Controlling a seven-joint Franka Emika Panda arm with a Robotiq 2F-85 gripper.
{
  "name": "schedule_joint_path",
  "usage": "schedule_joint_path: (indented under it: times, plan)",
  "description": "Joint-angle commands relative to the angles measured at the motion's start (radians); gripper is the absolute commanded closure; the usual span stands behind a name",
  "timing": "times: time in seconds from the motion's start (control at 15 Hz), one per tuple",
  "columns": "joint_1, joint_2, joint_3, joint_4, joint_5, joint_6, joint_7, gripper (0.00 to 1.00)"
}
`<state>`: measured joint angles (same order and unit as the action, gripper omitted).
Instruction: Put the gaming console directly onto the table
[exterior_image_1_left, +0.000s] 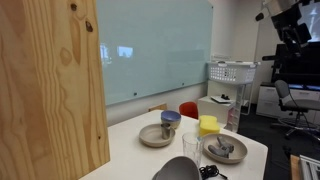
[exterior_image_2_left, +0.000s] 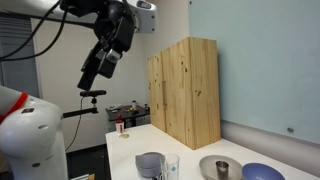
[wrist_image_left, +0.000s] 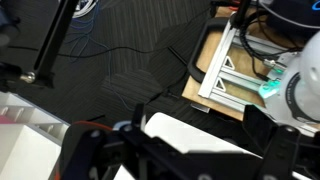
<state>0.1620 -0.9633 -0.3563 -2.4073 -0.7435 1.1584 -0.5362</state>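
I should swing my gripper back above the beige plate and lower it toward the gaming console (exterior_image_1_left: 222, 148), because it is hanging high over the floor, past the table's corner (wrist_image_left: 160, 122).
A small grey object, likely the gaming console (exterior_image_1_left: 221, 148), lies on a beige plate (exterior_image_1_left: 238, 155) near the table's front corner. It also shows in an exterior view (exterior_image_2_left: 221, 168) on its plate (exterior_image_2_left: 208, 166). My gripper (exterior_image_2_left: 88, 82) hangs high in the air, far from the table and well off to the side of it. It shows at the top edge in an exterior view (exterior_image_1_left: 293, 28). In the wrist view the fingers (wrist_image_left: 180, 150) stand wide apart with nothing between them, and the floor, a white table corner (wrist_image_left: 190, 135), a white shelf unit and the robot's own base on its stand lie below.
A tall plywood box (exterior_image_1_left: 50, 85) stands on the white table (exterior_image_1_left: 130, 160). A second plate (exterior_image_1_left: 150, 138) stands beside a blue bowl (exterior_image_1_left: 171, 118). A yellow item (exterior_image_1_left: 208, 124), a clear cup (exterior_image_1_left: 191, 146) and a dark rounded object (exterior_image_1_left: 178, 170) stand nearby. A white laundry basket (exterior_image_1_left: 232, 72) is behind.
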Motion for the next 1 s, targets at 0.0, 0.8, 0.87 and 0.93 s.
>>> schedule_joint_path:
  times: [0.0, 0.8, 0.87, 0.93]
  plan:
    - [-0.05, -0.082, -0.135, -0.103, -0.12, 0.153, -0.013, 0.0]
    - [0.051, -0.228, -0.014, -0.37, 0.202, 0.272, -0.08, 0.0]
    - [0.026, -0.187, 0.031, -0.363, 0.228, 0.298, -0.08, 0.0]
    - [0.037, -0.175, 0.041, -0.356, 0.244, 0.305, -0.072, 0.0]
